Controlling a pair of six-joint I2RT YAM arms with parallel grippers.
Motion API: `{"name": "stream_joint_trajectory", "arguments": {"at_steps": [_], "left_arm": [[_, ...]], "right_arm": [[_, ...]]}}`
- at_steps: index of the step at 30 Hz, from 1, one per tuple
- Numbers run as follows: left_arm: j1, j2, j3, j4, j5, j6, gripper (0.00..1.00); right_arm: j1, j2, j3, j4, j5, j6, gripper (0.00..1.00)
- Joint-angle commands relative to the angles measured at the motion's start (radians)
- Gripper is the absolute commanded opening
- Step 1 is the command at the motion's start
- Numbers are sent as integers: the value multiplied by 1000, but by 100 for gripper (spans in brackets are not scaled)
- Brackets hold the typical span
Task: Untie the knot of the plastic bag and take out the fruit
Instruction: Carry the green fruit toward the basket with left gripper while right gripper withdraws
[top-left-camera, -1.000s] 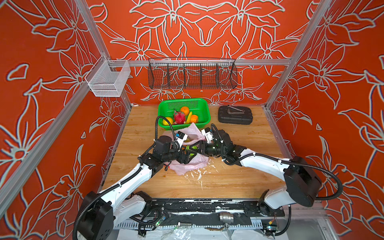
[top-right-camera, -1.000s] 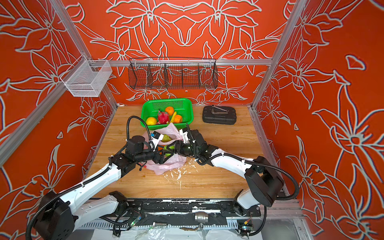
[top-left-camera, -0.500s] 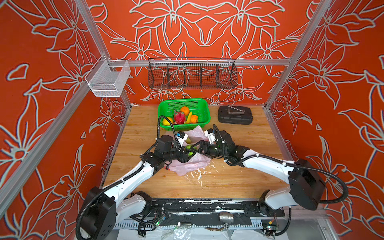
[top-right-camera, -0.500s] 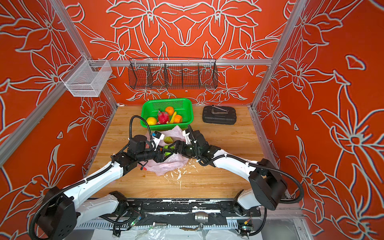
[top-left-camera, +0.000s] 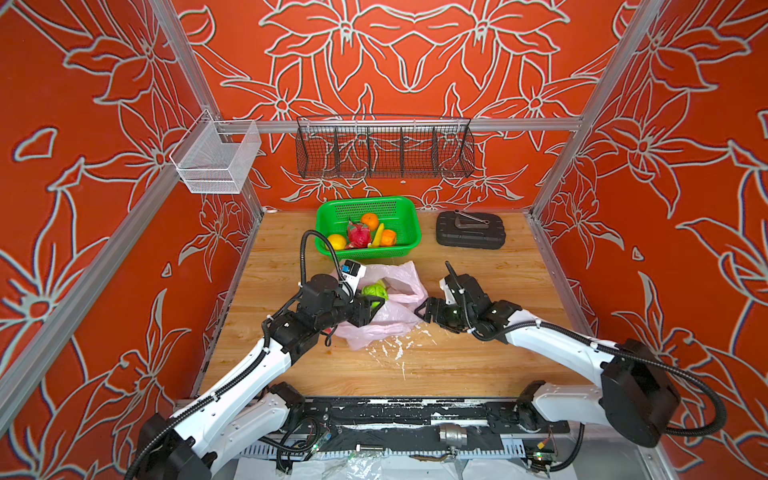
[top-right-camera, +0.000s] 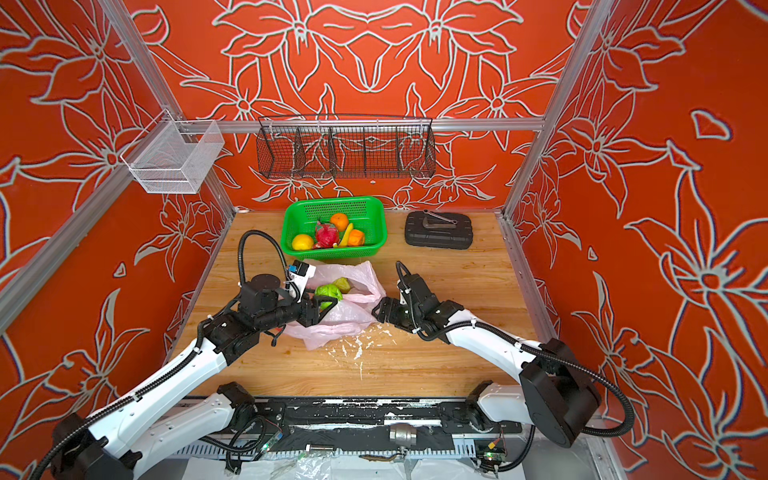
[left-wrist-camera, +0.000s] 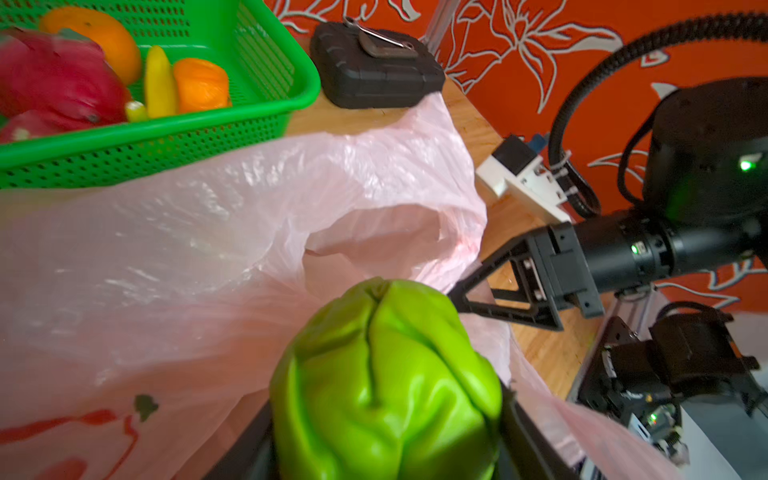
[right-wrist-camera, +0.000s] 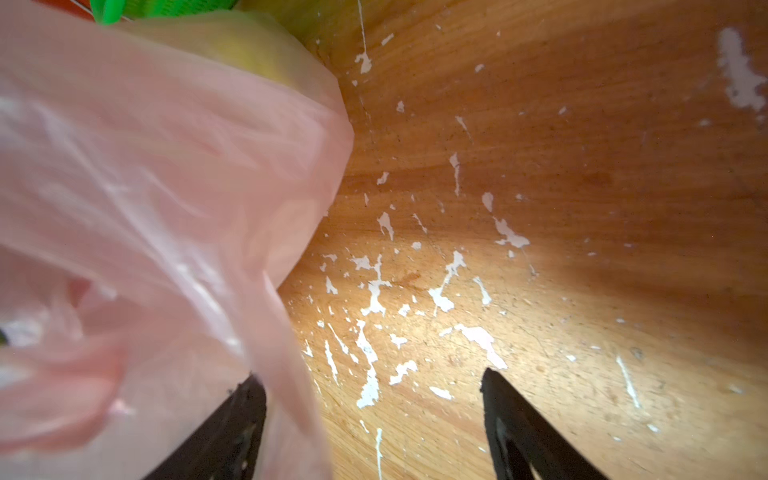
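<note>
The wrinkled green fruit (top-left-camera: 375, 292) in my left gripper is surrounded by the film of the bag (top-left-camera: 401, 312), so next my right gripper comes in and holds the bag steady before the fruit comes out.
The pink plastic bag (top-left-camera: 395, 320) lies on the wooden table with its mouth gaping; the knot does not show. My left gripper (top-left-camera: 371, 305) reaches into the mouth and is shut on a wrinkled green fruit (left-wrist-camera: 386, 382), gripped between both jaws just above the film. A duller green fruit (top-right-camera: 343, 284) lies behind it inside the bag. My right gripper (top-left-camera: 422, 309) stands open at the bag's right edge, close over the table. In the right wrist view the bag (right-wrist-camera: 145, 187) drapes over one fingertip (right-wrist-camera: 245, 411), with bare wood between the fingers.
A green basket (top-left-camera: 409, 232) behind the bag holds oranges, a magenta dragon fruit, a yellow round fruit and a banana. A black case (top-left-camera: 469, 232) sits at the back right. A black wire rack (top-left-camera: 384, 145) and a white mesh bin (top-left-camera: 216, 158) hang on the walls.
My right gripper has pulled back out of the bag to the right and opened wider. My left gripper has closed on the green fruit at the bag's mouth.
</note>
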Motion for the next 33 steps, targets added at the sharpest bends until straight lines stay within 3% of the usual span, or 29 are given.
{"name": "stream_joint_trajectory", "arguments": {"at_steps": [1,6,9,14,20,22,23,29,33], "left_arm": [[-2,42,49,-9,-70,-20,45],[-2,124,93,9,-37,-117,43],[-2,134,99,32,-5,-165,42],[-3,139,102,26,12,-204,41],[-3,145,116,27,63,-239,40],[-2,151,127,13,62,-249,40],[-2,153,131,11,63,-250,40],[-4,155,153,-52,-10,-246,40],[-2,135,164,-85,-82,-234,40]], "right_arm": [[5,-93,-2,-28,14,-104,81],[12,-284,7,39,53,-262,76],[24,-316,38,97,36,-334,74],[64,-208,66,289,-147,-380,84],[112,10,116,375,-271,-398,83],[123,67,122,412,-313,-387,76],[127,82,117,427,-316,-383,68],[131,97,62,412,-252,-371,1],[132,65,8,335,-227,-412,0]]}}
